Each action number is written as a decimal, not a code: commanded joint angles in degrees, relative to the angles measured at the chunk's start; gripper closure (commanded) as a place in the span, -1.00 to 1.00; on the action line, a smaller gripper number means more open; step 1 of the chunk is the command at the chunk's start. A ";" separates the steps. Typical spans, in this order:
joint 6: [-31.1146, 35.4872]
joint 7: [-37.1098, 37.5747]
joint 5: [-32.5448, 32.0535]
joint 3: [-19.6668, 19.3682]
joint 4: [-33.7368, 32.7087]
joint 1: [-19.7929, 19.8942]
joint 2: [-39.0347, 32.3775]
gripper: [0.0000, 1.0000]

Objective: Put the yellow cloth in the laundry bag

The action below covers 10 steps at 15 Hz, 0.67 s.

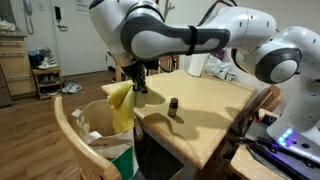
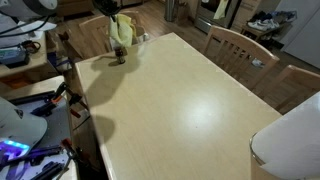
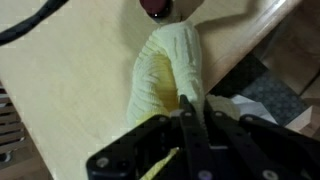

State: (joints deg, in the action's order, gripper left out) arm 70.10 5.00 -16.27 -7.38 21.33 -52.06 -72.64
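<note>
The yellow cloth [image 1: 122, 108] hangs close against the table's edge, so next my gripper tilts and moves it farther out over the laundry bag's opening [image 1: 98, 119] before letting it go.
The yellow cloth [image 1: 122, 102] hangs from my gripper [image 1: 137, 80] at the table's edge, over the open white bag [image 1: 108, 140] that stands beside the table. The cloth also shows in an exterior view [image 2: 122, 30] at the far end of the table. In the wrist view the cloth [image 3: 165, 70] drapes down from my gripper [image 3: 192, 108], whose fingers are shut on its top fold. A bit of the white bag [image 3: 250, 95] shows past the table edge.
A small dark bottle [image 1: 174, 108] stands on the wooden table [image 1: 200, 105] close to the cloth; it also shows in the wrist view [image 3: 155, 8]. Wooden chairs [image 2: 235, 45] stand along the table. A chair back [image 1: 68, 125] curves beside the bag.
</note>
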 commanded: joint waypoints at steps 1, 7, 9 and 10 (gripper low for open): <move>-0.56 1.38 -5.34 -3.58 -0.70 -4.63 -1.74 0.90; -0.89 2.05 -4.14 -2.81 -1.06 -6.13 -3.16 0.81; -0.95 2.10 -4.12 -2.75 -1.02 -5.90 -3.21 0.91; -1.67 2.54 -4.86 -3.45 -0.90 -6.24 -3.00 0.90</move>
State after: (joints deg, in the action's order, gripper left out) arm 69.70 7.29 -20.32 -10.17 21.32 -57.94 -75.40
